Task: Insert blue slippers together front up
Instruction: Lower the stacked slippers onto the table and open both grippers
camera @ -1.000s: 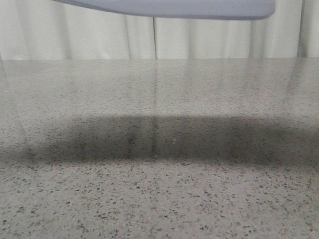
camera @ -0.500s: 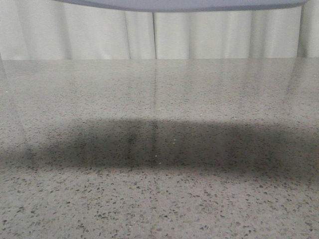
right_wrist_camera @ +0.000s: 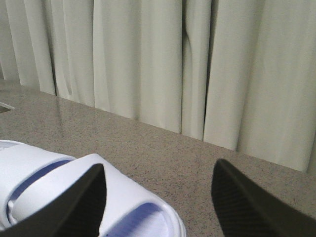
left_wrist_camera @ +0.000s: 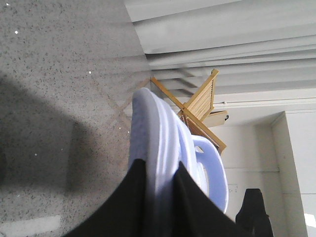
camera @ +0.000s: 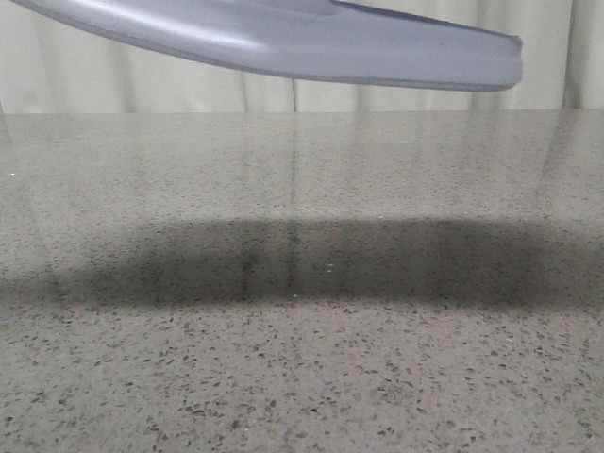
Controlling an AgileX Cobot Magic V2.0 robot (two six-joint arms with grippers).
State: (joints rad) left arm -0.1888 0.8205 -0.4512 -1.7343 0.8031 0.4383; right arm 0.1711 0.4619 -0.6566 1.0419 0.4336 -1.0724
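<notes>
The pale blue slipper [camera: 406, 55] is sole down above open grey table [camera: 283, 264]. My left gripper should keep lowering it until the slipper's sole rests there, then let go.
A pale blue slipper [camera: 283, 42] hangs above the table [camera: 302, 377] along the top of the front view, its right end lower than its left. In the left wrist view my left gripper [left_wrist_camera: 160, 165] is shut on this slipper [left_wrist_camera: 158, 133], clamping the sole edge, with the wide strap [left_wrist_camera: 213, 168] to one side. My right gripper [right_wrist_camera: 159, 168] is open and empty. A pale slipper [right_wrist_camera: 133, 200] with a wide strap lies partly behind one of its fingers [right_wrist_camera: 74, 207]. I cannot tell whether this is a second slipper. Neither gripper shows in the front view.
The speckled grey table carries a broad dark shadow [camera: 311, 260] across its middle. White curtains [right_wrist_camera: 148, 59] hang behind its far edge. A wooden folding rack [left_wrist_camera: 200, 101] stands beyond the table in the left wrist view.
In the front view the slipper has come lower into view and tilted. Before, only its underside edge showed at the top.
</notes>
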